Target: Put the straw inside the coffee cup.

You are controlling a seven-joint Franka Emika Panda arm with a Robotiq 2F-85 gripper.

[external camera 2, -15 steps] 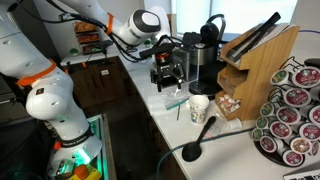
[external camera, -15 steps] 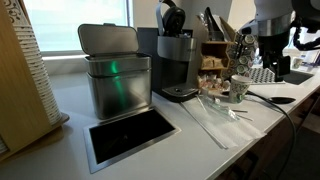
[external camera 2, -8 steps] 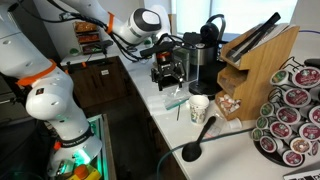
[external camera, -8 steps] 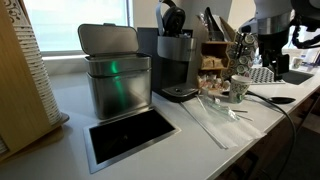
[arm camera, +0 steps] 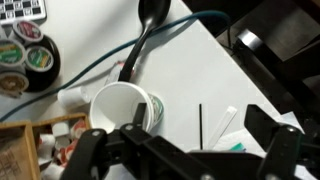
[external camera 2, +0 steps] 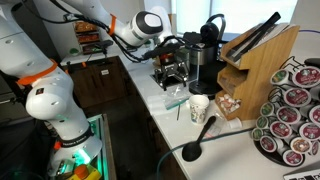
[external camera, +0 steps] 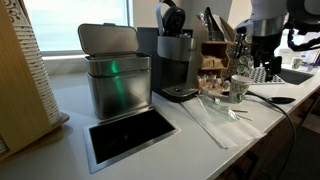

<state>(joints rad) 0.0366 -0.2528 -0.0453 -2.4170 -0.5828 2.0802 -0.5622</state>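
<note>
My gripper should bring its fingers closer together and come down around the dark straw (arm camera: 201, 122), clear of the cup, because its wide-open fingers reach over the coffee cup (arm camera: 122, 104) beside the straw.
The coffee cup (arm camera: 121, 104) is small and whitish with a dark green print, and stands upright and empty on the white counter; it shows in both exterior views (external camera: 240, 88) (external camera 2: 199, 107). A thin dark straw (arm camera: 200, 124) lies flat on the counter just beside the cup, next to a white paper wrapper (arm camera: 226, 124). In an exterior view the straw (external camera 2: 181, 111) is a short dark line left of the cup. My gripper (arm camera: 185, 152) is open and empty, hovering above the straw and wrapper; it also shows in both exterior views (external camera 2: 172, 80) (external camera: 261, 69).
A black ladle (arm camera: 148, 25) lies by the cup with a cable. A tall metal bin (external camera: 115, 85) and a black coffee machine (external camera: 175, 60) stand along the counter. A wooden organizer (external camera 2: 255, 55) and a pod carousel (external camera 2: 295, 115) stand beyond the cup. Clear plastic (external camera: 210, 115) lies on the counter.
My gripper has shifted slightly toward the cup. The cup, the straw and the wrapper have not moved.
</note>
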